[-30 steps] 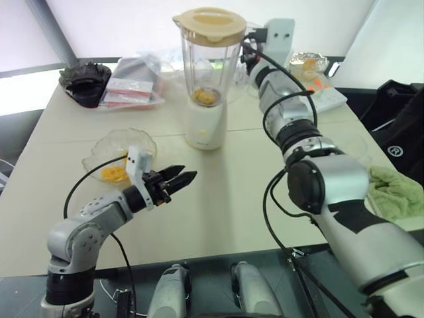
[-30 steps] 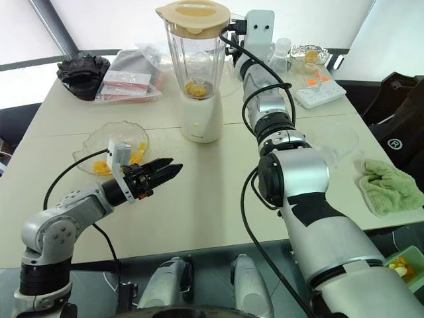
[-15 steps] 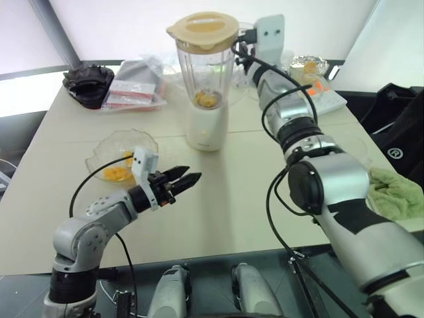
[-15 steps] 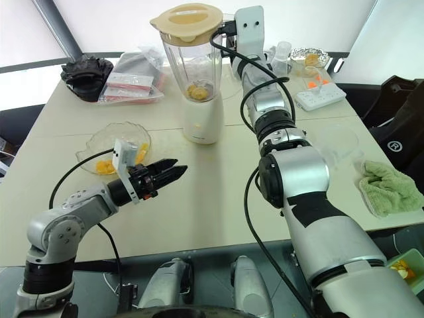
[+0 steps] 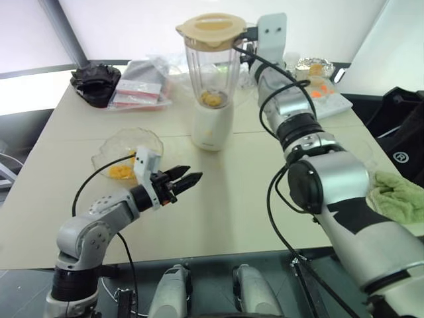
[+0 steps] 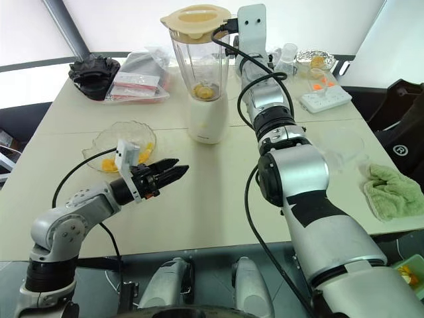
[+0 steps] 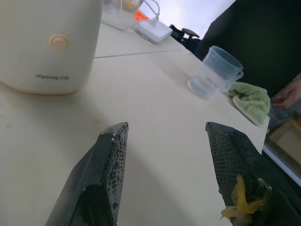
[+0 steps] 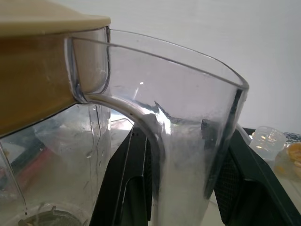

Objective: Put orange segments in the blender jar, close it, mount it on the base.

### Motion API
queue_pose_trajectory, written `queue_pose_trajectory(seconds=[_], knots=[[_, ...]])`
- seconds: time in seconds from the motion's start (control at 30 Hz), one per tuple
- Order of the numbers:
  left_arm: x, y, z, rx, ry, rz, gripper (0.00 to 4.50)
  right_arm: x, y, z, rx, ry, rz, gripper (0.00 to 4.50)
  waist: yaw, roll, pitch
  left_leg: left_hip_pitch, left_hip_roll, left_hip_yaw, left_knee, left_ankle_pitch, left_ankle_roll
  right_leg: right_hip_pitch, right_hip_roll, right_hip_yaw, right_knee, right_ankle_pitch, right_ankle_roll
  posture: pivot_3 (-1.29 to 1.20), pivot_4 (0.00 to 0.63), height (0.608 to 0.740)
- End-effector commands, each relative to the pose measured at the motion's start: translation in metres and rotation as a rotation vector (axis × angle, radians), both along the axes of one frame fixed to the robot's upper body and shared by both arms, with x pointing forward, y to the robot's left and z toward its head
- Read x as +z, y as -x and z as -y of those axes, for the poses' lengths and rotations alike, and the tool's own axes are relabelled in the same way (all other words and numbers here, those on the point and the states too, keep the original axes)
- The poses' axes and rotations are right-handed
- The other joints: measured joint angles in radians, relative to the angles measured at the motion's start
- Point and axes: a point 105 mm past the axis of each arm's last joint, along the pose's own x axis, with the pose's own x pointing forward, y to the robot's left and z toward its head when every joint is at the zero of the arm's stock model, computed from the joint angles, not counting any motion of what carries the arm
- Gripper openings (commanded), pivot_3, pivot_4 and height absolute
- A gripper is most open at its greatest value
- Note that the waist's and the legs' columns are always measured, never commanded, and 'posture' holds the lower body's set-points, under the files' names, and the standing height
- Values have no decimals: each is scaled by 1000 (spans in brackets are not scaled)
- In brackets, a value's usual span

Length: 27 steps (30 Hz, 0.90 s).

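Observation:
My right gripper is high on the blender jar's handle, just below its bend by the lid, so next I open it, move it down and grip the handle's straight part.
The blender jar stands upright on the cream base at the table's middle back, with its cream lid on. A few orange segments lie at the jar's bottom. My right gripper reaches to the jar's side handle, one black finger on each side, shut on it. More orange segments lie in a ruffled glass dish. My left gripper hovers open over the table right of the dish, holding nothing, with orange pulp stuck to one finger.
A clear measuring cup and a green cloth sit at the right. A power strip and a glass bowl are at the back right. Plastic bags and a black object lie at the back left.
The whole picture has shifted a little. My right wrist has rolled slightly at the jar's handle. The left gripper stays where it was.

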Motion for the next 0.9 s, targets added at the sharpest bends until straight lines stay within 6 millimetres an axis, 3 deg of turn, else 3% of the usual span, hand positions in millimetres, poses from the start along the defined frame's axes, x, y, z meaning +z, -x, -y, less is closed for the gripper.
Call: queue_pose_trajectory(seconds=[0.03, 0.3, 0.4, 0.53, 0.9], knots=[[10, -2, 1, -7, 6, 49, 2701, -7, 0, 14, -96, 42, -15, 1307, 1, 0, 0, 0, 0, 0, 0, 0, 0, 0, 0, 0, 0, 0, 0, 0, 150, 740], [9, -4, 2, -13, 6, 48, 2701, -9, 4, 12, -81, 2, -3, 1307, 2, 0, 0, 0, 0, 0, 0, 0, 0, 0, 0, 0, 0, 0, 0, 0, 150, 740], [9, -3, 3, -21, 7, 46, 2774, -19, 5, 14, -59, -29, -22, 2473, 1, -1, -1, 0, 0, 0, 0, 0, 0, 0, 0, 0, 0, 0, 0, 0, 150, 740], [8, -4, 4, -26, 6, 43, 2774, -21, 7, 16, -61, -28, -25, 4443, -12, 1, 1, -1, 0, 1, -1, 0, 0, -2, 0, 1, -1, 0, 0, 0, 150, 740], [6, -6, 7, -40, 5, 38, 2774, -16, 16, 21, -52, -61, 1, 4443, -23, 1, 1, -8, 1, 1, -2, 0, 1, -8, 3, -1, 0, 0, 1, 0, 150, 740]])
